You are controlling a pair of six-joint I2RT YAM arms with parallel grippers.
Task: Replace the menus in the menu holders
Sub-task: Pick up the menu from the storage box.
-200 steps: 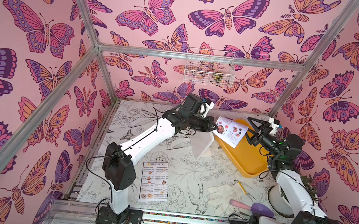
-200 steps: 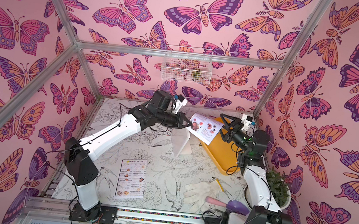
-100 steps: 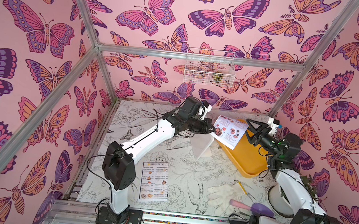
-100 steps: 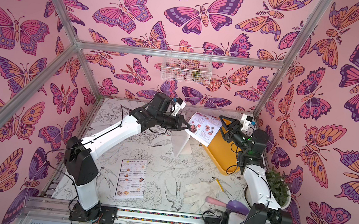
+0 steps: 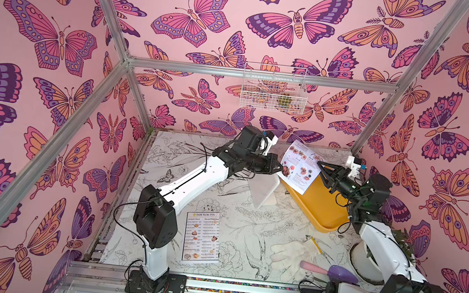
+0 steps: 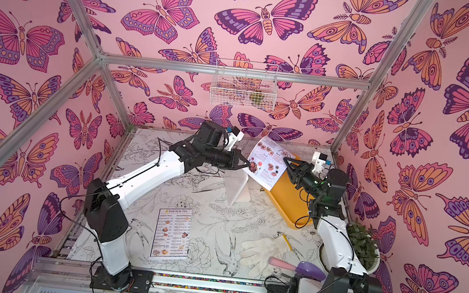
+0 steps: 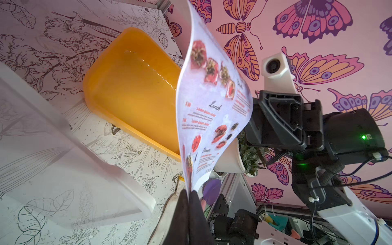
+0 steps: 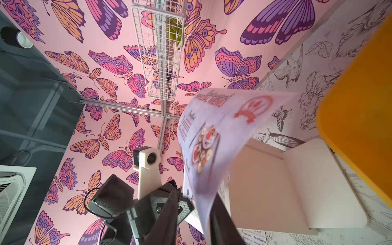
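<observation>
The menu holder stands unheld (image 5: 264,192) while both grippers are at the sheet. So my right gripper should take the sheet first, and then my left gripper should move beside the holder (image 5: 250,179).
The pale "SPECIAL MENU" sheet (image 5: 300,167) (image 6: 267,165) hangs in the air over the yellow tray, curling. My left gripper (image 5: 280,168) (image 7: 188,193) is shut on its lower corner. My right gripper (image 5: 320,167) (image 8: 196,195) straddles the opposite edge. The sheet (image 8: 216,135) lies against one finger and a gap shows to the other, so it stands open. The menu holder (image 5: 264,187) (image 7: 63,169) (image 8: 275,180) stands upright just below the left gripper, with nothing in it. The white "DIM SUM INN" menu (image 5: 202,236) (image 6: 172,232) lies flat near the left arm's base.
The yellow tray (image 5: 323,207) (image 7: 131,95) sits at the back right under the held sheet. A white glove (image 5: 290,251), a pencil (image 5: 317,245) and a pink-handled purple brush (image 5: 330,270) lie front right. A potted plant (image 6: 363,248) stands by the right arm. A wire basket (image 5: 274,88) hangs on the back wall.
My right gripper's jaws have narrowed around the special menu's edge. The left gripper has kept its grip on the sheet and has hardly moved.
</observation>
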